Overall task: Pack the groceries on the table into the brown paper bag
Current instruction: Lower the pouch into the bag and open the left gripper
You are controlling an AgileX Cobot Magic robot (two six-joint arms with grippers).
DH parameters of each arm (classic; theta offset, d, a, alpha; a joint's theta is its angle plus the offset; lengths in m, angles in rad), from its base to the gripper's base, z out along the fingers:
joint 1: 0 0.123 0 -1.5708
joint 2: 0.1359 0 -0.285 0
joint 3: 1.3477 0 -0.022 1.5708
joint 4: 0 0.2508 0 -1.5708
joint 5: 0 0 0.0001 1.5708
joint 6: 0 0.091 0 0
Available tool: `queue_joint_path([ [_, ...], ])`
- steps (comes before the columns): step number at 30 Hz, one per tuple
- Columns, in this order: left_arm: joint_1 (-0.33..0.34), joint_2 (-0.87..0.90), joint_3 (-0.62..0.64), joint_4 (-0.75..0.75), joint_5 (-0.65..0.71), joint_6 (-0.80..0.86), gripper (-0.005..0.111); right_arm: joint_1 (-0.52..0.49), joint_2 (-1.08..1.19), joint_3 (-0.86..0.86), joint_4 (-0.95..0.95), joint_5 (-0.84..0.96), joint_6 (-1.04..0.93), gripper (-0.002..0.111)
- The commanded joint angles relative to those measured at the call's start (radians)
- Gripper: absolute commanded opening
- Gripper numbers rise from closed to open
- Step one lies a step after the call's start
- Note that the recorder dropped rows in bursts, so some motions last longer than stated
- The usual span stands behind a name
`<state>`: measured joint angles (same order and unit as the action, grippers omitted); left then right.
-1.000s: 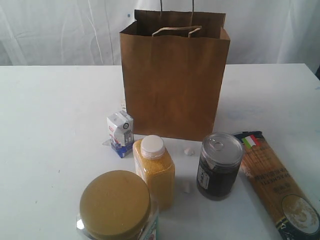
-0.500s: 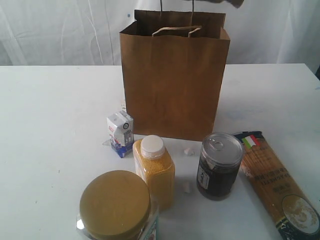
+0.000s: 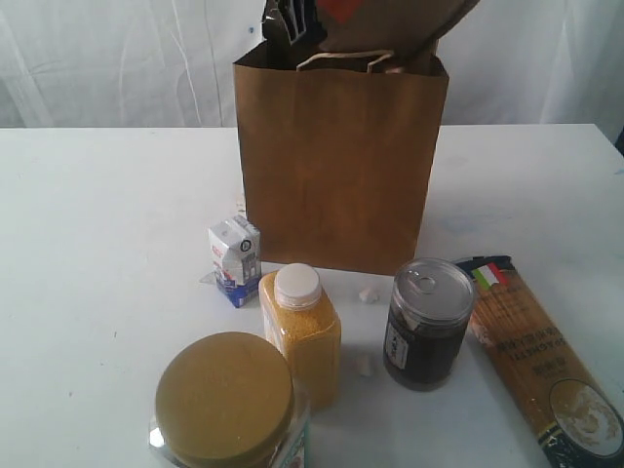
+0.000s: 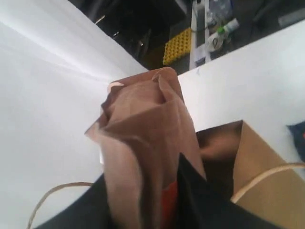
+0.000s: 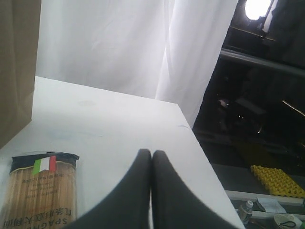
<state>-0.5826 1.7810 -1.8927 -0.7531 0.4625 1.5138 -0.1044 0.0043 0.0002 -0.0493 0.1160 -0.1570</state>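
The red-brown pouch (image 3: 385, 24) is between the bag's spread handles. My left gripper should keep lowering it into the bag's opening (image 3: 341, 64) until it sits inside, then let go.
The brown paper bag (image 3: 339, 161) stands upright at the middle of the table (image 3: 97, 244). Just above its open top hangs the red-brown foil pouch (image 3: 400, 19), with my left gripper (image 3: 292, 21) shut on it. In the left wrist view the pouch (image 4: 143, 119) sits between the dark fingers (image 4: 195, 200) over the bag's mouth (image 4: 257, 191). In front of the bag stand the white-blue carton (image 3: 235, 258), yellow bottle (image 3: 302, 336), dark jar (image 3: 427, 322) and yellow-lidded jar (image 3: 226, 400). The spaghetti packet (image 3: 531, 356) lies at the right. My right gripper (image 5: 151, 155) is shut and empty, low over the table beside the spaghetti (image 5: 38, 191).
Small white crumbs (image 3: 368, 293) lie between the bottle and the dark jar. A white curtain (image 3: 117, 58) hangs behind the table. The table's side edge (image 5: 205, 157) runs close to my right gripper, with dark floor beyond.
The pouch and my left gripper have come down into the exterior view, from only a corner at the top edge to hanging over the bag's opening. The right gripper has stayed still.
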Motion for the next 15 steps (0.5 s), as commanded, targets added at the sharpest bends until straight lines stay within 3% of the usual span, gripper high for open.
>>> queue_joint_path([
  [1,-0.028,-0.003,-0.022,0.178,-0.104,-0.030,0.000,0.003,-0.004,0.000,-0.001,-0.006,0.000,0.000],
  [5,-0.028,0.006,-0.022,0.239,-0.065,-0.137,0.000,0.003,-0.004,0.000,-0.001,-0.006,0.002,0.000],
  [15,-0.020,0.018,-0.022,0.246,-0.015,-0.139,0.000,0.003,-0.004,0.000,-0.001,-0.006,0.002,0.000],
])
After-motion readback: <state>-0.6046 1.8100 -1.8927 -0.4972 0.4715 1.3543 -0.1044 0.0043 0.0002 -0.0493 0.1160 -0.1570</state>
